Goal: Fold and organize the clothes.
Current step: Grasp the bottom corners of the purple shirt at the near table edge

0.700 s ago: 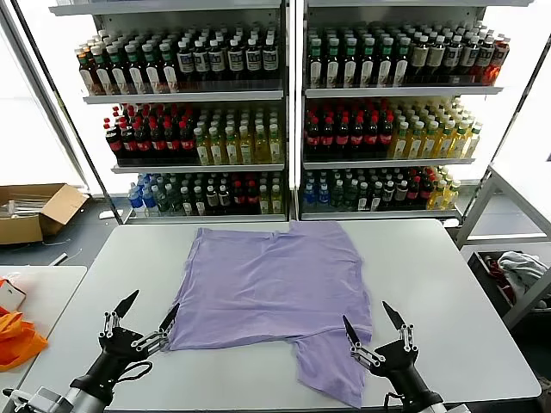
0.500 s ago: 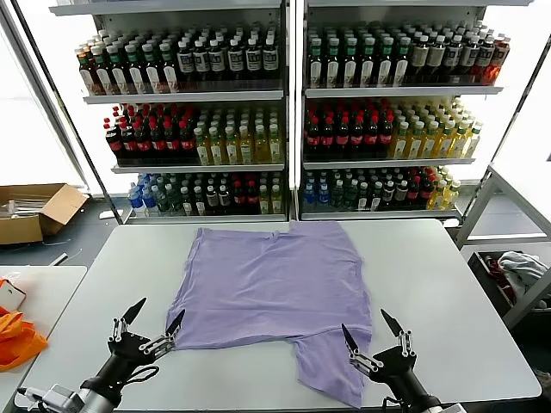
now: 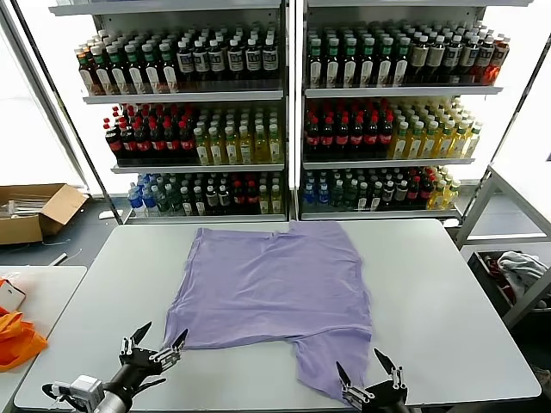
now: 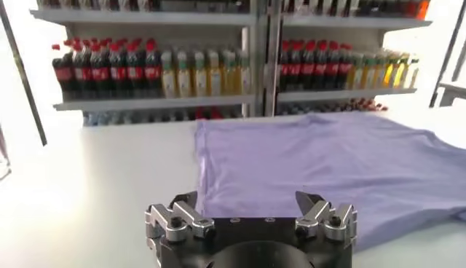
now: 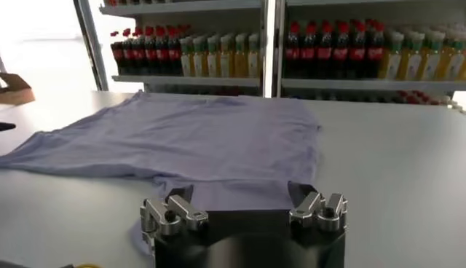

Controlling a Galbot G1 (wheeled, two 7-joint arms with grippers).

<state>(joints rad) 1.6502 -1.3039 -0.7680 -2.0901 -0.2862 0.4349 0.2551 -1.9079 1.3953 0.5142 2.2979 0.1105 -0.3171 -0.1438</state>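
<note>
I see a small step (image 3: 291, 226) in the T-shirt's far edge, so I expect the far sleeve (image 3: 317, 231) to stick out further when I pull the lavender T-shirt toward me.
The lavender T-shirt (image 3: 275, 284) lies spread on the grey-white table (image 3: 448, 292), plain side up, no print showing; one sleeve hangs toward the near edge. It also shows in the left wrist view (image 4: 328, 160) and the right wrist view (image 5: 204, 142). My left gripper (image 3: 157, 342) is open and empty, low at the near edge just left of the shirt's near-left corner. My right gripper (image 3: 368, 377) is open and empty at the near edge, by the near sleeve. In the wrist views, the left gripper (image 4: 251, 202) faces the shirt's near-left corner and the right gripper (image 5: 240, 195) faces the near sleeve.
Shelves of bottled drinks (image 3: 284, 112) stand behind the table. A cardboard box (image 3: 34, 211) sits on the floor at the left. Orange fabric (image 3: 17, 335) lies on a side table at the left. A grey-white cloth bundle (image 3: 521, 271) lies in a rack at the right.
Both grippers have pulled back toward me and sunk lower in the head view, still open. The shirt has not moved.
</note>
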